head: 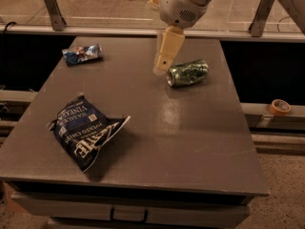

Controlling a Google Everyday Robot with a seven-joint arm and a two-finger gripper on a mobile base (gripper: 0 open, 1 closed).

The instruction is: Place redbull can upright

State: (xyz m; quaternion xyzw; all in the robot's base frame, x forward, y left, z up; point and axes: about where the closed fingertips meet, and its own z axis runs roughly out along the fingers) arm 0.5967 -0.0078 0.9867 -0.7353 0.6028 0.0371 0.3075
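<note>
The table is clear from my gripper to the redbull can, so I should keep going across until my fingers straddle the redbull can's body (83, 54).
The redbull can (82, 54) lies on its side, dented, blue and silver, at the far left of the grey table (190, 142). My gripper (162, 67) hangs over the far middle of the table, well right of the redbull can and just left of the green can. Its cream fingers (167, 49) point down and hold nothing that I can see.
A green dented can (188, 72) lies on its side right of the gripper. A dark blue chip bag (85, 130) lies at the front left. A roll of tape (279, 107) sits on a ledge off the right. A railing runs behind the table.
</note>
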